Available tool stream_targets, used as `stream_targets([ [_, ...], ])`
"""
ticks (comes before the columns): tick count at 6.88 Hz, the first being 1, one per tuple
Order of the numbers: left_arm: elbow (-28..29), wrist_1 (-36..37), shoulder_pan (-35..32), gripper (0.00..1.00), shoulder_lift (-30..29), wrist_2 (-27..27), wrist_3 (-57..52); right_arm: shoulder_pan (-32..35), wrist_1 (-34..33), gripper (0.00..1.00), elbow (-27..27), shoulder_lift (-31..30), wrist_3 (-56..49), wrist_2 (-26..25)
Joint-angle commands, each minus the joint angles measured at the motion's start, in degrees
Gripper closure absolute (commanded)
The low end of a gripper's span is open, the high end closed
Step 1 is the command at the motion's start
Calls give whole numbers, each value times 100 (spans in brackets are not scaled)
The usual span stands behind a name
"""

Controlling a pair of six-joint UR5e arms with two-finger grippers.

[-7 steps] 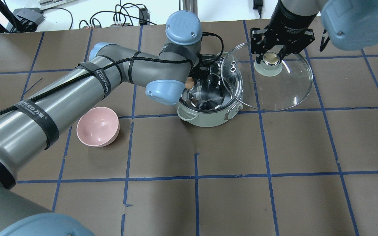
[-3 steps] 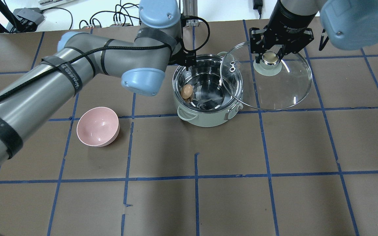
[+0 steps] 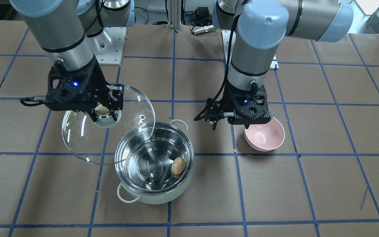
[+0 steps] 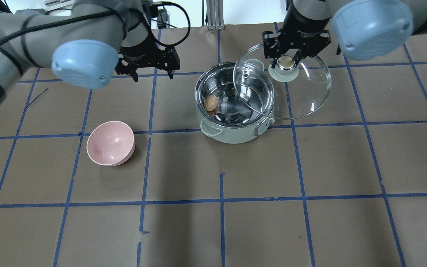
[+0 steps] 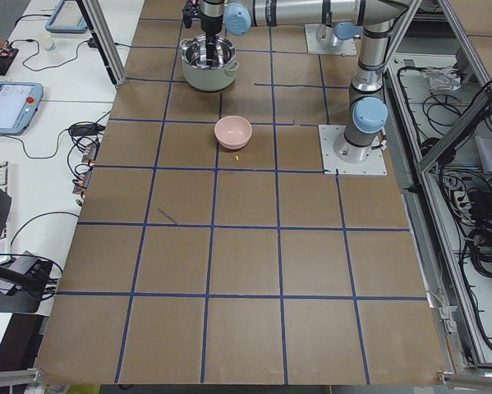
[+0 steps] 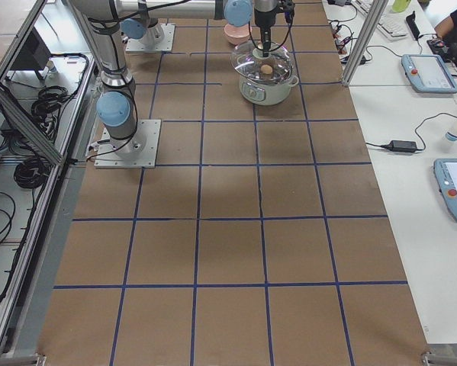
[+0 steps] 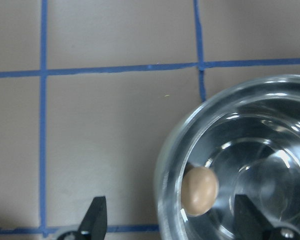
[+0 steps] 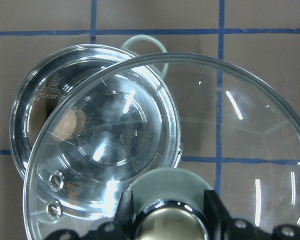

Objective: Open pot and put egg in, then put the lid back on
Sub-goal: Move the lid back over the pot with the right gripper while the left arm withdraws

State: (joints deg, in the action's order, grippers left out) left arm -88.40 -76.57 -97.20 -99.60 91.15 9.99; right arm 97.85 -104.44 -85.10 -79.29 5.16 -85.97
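Observation:
I should keep moving the glass lid over with my right gripper until it sits on the pot's rim, with the egg inside the pot (image 3: 178,165) and my left gripper out of the way.
The mint-green pot (image 4: 235,136) stands open at the table's far middle, also in the front view (image 3: 156,197). The tan egg (image 4: 211,104) lies inside against the wall, also seen in the front view (image 3: 178,165) and the left wrist view (image 7: 200,191). My right gripper (image 4: 283,62) is shut on the knob of the glass lid (image 4: 306,94). It holds the lid tilted in the air, overlapping the pot's right side (image 3: 81,141). My left gripper (image 4: 153,76) is open and empty, left of the pot and above the table (image 7: 170,225).
A pink bowl (image 4: 110,142) sits on the table left of the pot, below my left arm in the front view (image 3: 264,135). Brown paper with blue tape lines covers the table. Cables lie along the far edge.
The egg left my left gripper and lies in the pot. My left arm pulled away to the left and back. My right gripper carried the lid leftward, further over the pot.

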Motion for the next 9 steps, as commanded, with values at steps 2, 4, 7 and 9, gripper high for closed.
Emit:
stream_targets([
  [2, 51, -1699, 727, 3, 1098, -18, -936, 576, -707, 86, 380, 1010, 194, 18],
  [4, 78, -1966, 1071, 0, 1066, 8, -1280, 963, -893, 85, 380, 1240, 511, -104],
  [7, -28, -1914, 922, 1, 1118, -62, -1228, 955, -973, 84, 354, 1302, 362, -148],
  [9, -28, -1905, 922, 0, 1188, -80, -1210, 947, -1052, 83, 293, 1302, 354, -140],
])
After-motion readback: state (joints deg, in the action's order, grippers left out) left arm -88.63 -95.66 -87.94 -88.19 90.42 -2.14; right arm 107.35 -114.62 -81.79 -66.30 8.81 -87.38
